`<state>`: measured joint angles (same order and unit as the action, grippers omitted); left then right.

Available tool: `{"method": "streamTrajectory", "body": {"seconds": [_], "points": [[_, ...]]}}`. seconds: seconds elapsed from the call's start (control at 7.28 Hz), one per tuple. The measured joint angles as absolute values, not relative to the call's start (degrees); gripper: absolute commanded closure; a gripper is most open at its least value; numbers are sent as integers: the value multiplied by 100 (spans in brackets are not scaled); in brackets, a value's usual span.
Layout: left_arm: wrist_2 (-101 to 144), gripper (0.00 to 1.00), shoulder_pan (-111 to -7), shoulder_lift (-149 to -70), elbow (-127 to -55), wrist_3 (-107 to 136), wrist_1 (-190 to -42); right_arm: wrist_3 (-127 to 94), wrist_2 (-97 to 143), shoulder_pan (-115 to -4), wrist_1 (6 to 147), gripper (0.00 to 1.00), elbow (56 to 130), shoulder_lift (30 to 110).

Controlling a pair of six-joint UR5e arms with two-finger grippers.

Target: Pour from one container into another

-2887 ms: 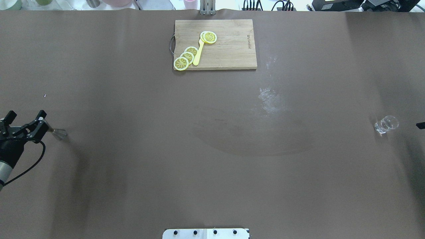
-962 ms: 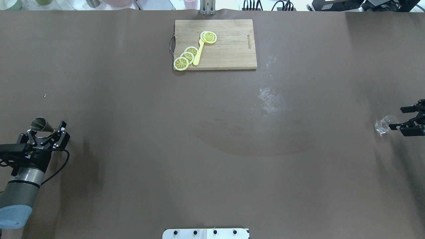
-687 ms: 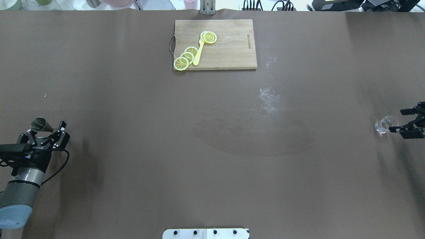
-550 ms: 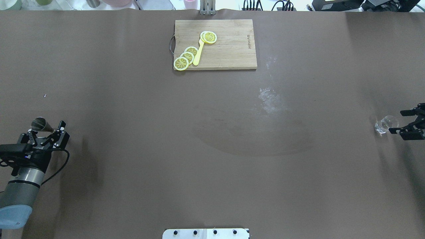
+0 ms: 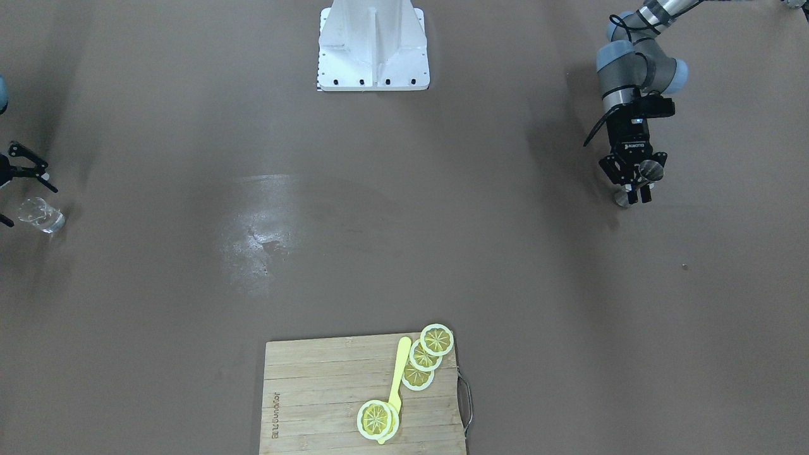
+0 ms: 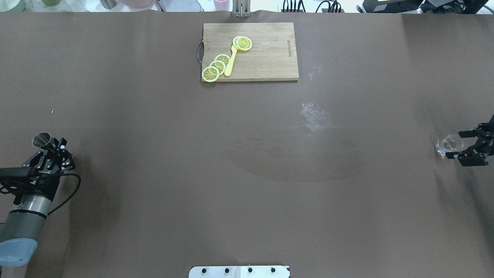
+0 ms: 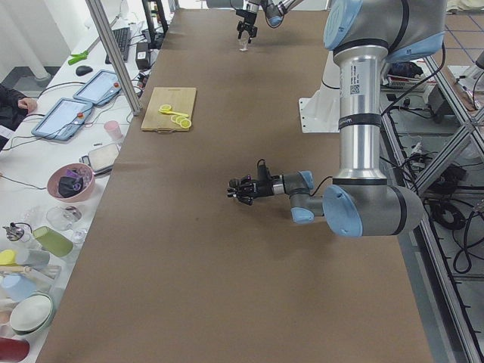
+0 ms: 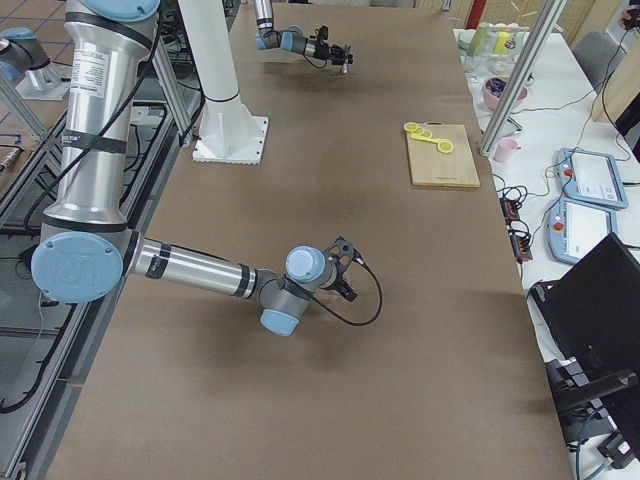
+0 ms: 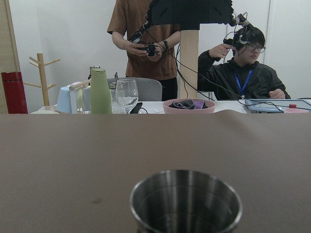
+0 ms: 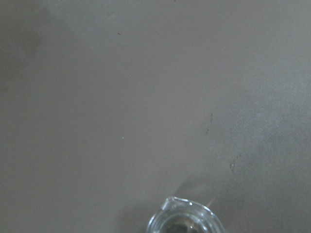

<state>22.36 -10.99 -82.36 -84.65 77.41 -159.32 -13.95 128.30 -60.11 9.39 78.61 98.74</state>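
I should expect clear liquid inside the clear glass cup when I lift it, because a brighter band fills the lower part of the cup.
The grey metal jigger is held upright at its waist by my left gripper, which is shut on it over the left part of the table; the front view shows the jigger in the gripper. Its open upper cone fills the bottom of the left wrist view. The clear glass cup stands at the far right of the table. My right gripper is open, one finger on each side of the cup. The cup sits at the bottom edge of the right wrist view.
A wooden cutting board with lemon slices and a yellow utensil lies at the far centre. A whitish smear marks the brown table cover. Cups, bowls and tablets stand beyond the far edge.
The left gripper came down to the jigger and has just closed on it. The right gripper came in from the right and its fingers now flank the glass cup.
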Motion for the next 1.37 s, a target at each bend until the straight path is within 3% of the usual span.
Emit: {"method": "streamTrajectory", "body": {"seconds": [0.69, 1.37], "points": [[2233, 100, -1099, -8211, -8600, 7676, -15917, -1358, 12786, -5933, 271, 2, 7355, 9648], [2511, 100, -1119, -8171, -9707, 7079, -15862, -1506, 12741, -5941, -903, 5, 6970, 9681]]}}
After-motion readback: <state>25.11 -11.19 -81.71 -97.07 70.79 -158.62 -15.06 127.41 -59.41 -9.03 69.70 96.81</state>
